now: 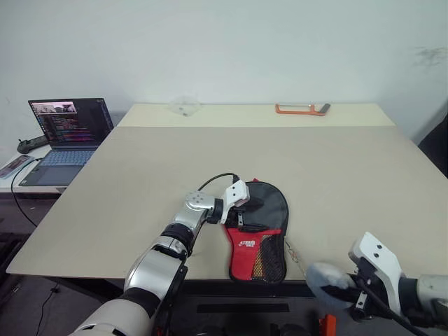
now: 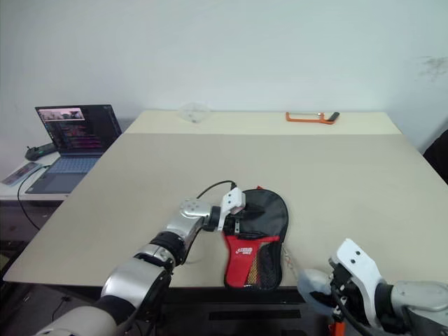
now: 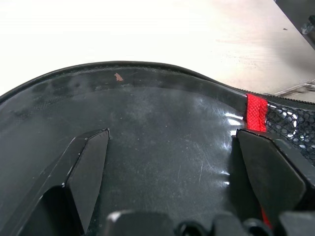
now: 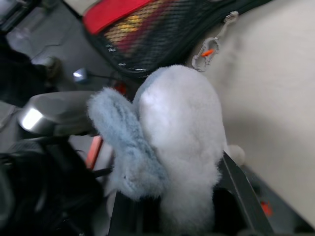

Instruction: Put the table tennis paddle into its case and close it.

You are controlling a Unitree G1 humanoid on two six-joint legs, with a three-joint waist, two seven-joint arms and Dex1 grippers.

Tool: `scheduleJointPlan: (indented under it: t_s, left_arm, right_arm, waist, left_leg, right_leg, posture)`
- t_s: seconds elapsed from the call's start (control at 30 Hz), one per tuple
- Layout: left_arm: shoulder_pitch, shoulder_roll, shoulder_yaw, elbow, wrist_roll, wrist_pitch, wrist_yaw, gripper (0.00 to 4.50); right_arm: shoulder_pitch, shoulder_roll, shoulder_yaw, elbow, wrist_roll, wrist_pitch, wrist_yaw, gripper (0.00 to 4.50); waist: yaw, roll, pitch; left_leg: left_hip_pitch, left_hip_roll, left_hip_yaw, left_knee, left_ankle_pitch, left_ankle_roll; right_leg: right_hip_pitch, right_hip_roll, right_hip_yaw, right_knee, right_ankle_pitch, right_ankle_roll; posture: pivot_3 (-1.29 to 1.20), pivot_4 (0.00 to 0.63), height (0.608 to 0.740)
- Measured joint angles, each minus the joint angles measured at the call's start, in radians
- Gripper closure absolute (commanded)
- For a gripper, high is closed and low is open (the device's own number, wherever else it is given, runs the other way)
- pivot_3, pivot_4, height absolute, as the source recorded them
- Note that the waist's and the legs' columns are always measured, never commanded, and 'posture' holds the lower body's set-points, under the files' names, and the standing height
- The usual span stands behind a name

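I keep pulling the plush toy with my right gripper, as the toy's chain (image 1: 292, 254) runs clear from the side of the case, until the toy hangs below the case's near end (image 1: 258, 279), and then let go.
The case (image 1: 260, 231) lies flat near the table's front edge, its black top pointing away from me and its red part with the mesh pocket (image 1: 271, 260) nearest me. My left gripper (image 1: 240, 210) rests over the black top (image 3: 162, 113) from the case's left side, open, both fingers (image 3: 88, 162) on top of the case. Past the front edge at the lower right, my right gripper (image 1: 344, 290) is shut on the fluffy white and grey-blue plush charm (image 4: 172, 132). The charm's small chain (image 4: 212, 48) leads back to the case. The table tennis paddle is hidden.
An open laptop (image 1: 70, 133) stands on a side table to the left. An orange-handled tool (image 1: 302, 108) and a clear plastic item (image 1: 185, 106) lie at the far edge of the beige table (image 1: 336, 168).
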Motion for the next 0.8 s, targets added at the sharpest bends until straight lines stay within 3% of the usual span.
scheduleJointPlan:
  t_s: [0.17, 0.3, 0.53, 0.8]
  left_arm:
    - [-0.016, -0.011, 0.000, 0.018, 0.018, 0.000, 0.005, 0.00]
    - [-0.030, -0.018, 0.000, 0.033, 0.034, -0.001, 0.012, 0.00]
    - [-0.049, -0.039, 0.000, 0.050, 0.054, -0.006, 0.018, 0.00]
    - [-0.053, -0.039, 0.000, 0.054, 0.061, -0.012, 0.020, 0.00]
  right_arm:
    - [0.159, -0.139, -0.001, -0.002, 0.320, -0.151, -0.192, 4.05]
    - [0.203, -0.205, 0.024, -0.003, 0.453, -0.247, -0.317, 4.06]
    - [0.170, -0.215, 0.169, -0.001, 0.530, -0.330, -0.432, 4.06]
    - [0.125, -0.216, 0.281, 0.000, 0.514, -0.369, -0.456, 4.06]
  waist:
    - [0.005, -0.003, 0.001]
    - [0.012, -0.005, 0.002]
    - [0.017, -0.007, 0.002]
    - [0.017, -0.007, 0.003]
  left_leg:
    - [0.001, 0.000, 0.000, 0.001, -0.002, 0.002]
    - [0.001, 0.000, -0.002, 0.001, -0.002, 0.002]
    - [-0.001, -0.001, -0.008, 0.001, -0.002, 0.002]
    - [-0.001, -0.001, -0.010, 0.000, -0.002, 0.003]
  right_leg:
    - [0.003, -0.001, -0.001, -0.002, -0.001, 0.001]
    - [0.006, -0.002, -0.004, -0.005, -0.001, 0.001]
    - [0.010, -0.003, -0.012, -0.014, 0.000, 0.002]
    - [0.010, -0.004, -0.013, -0.014, 0.000, 0.002]
  posture:
    - [0.00, 0.150, 0.740]
    - [0.00, 0.150, 0.740]
    - [0.00, 0.150, 0.740]
    - [0.00, 0.150, 0.740]
